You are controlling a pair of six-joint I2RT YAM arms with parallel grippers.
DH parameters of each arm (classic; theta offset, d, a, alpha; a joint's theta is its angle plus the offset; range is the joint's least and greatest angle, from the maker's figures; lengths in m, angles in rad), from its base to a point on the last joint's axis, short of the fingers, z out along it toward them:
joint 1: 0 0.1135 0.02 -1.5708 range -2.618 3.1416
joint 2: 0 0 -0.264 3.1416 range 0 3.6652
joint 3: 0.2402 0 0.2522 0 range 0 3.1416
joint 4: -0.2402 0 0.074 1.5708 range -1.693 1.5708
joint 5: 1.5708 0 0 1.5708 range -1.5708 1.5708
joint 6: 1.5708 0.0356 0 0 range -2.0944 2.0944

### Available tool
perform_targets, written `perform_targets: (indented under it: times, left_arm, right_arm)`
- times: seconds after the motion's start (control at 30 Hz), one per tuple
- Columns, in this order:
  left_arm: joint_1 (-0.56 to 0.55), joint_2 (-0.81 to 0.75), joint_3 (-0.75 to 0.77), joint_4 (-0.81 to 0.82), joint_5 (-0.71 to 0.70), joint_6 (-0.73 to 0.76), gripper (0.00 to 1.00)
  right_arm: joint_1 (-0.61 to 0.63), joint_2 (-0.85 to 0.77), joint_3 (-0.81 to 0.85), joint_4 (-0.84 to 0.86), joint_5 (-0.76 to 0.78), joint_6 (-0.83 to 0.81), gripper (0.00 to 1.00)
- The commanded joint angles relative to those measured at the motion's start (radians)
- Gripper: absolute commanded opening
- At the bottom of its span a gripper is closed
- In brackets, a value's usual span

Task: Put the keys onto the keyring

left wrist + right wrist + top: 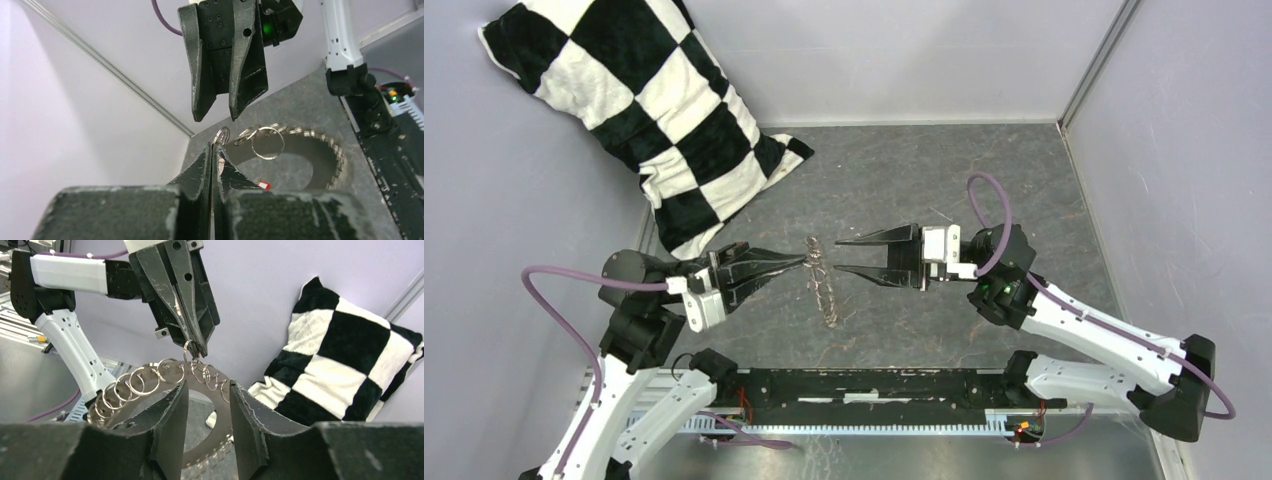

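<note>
My right gripper should move closer and go up to the small ring in my left gripper (188,351), because its fingers face the disc's edge (209,382), below that ring.
The keyring (826,292), a flat grey disc with a hollow centre, is fringed with small split rings (145,381) and hangs edge-on above the table. My left gripper (807,262) is shut on one small ring (221,135) at the disc's top edge and holds it up. My right gripper (837,255) faces it tip to tip, jaws apart, just short of the disc (220,402), which shows between its fingers. Of the keys, only a small red tag (264,185) peeks out past my left finger, under the disc.
A black-and-white chequered pillow (649,110) leans in the back left corner. Grey walls close in the dark table (944,180) on three sides. The black base rail (874,385) runs along the near edge.
</note>
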Motion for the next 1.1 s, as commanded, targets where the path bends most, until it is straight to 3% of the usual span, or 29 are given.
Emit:
perform_targets:
  times: [0.0, 0.37, 0.63, 0.8, 1.07]
  left_arm:
    - [-0.001, 0.014, 0.032, 0.138, -0.056, -0.237, 0.02]
    - [-0.001, 0.041, 0.012, 0.240, -0.213, -0.548, 0.02]
    - [-0.001, 0.042, 0.008, 0.246, -0.236, -0.652, 0.02]
    - [-0.001, 0.051, 0.017, 0.247, -0.240, -0.664, 0.02]
    - [-0.001, 0.052, 0.021, 0.246, -0.236, -0.667, 0.02]
  right_arm:
    - [0.005, 0.005, 0.051, 0.115, -0.021, 0.030, 0.41]
    - [0.020, 0.033, 0.070, 0.099, -0.001, 0.004, 0.32]
    - [0.017, 0.043, 0.182, -0.065, 0.238, -0.144, 0.26]
    - [0.018, 0.106, 0.234, -0.128, 0.126, -0.137, 0.35]
    - [0.018, 0.087, 0.193, -0.115, 0.018, -0.125, 0.39]
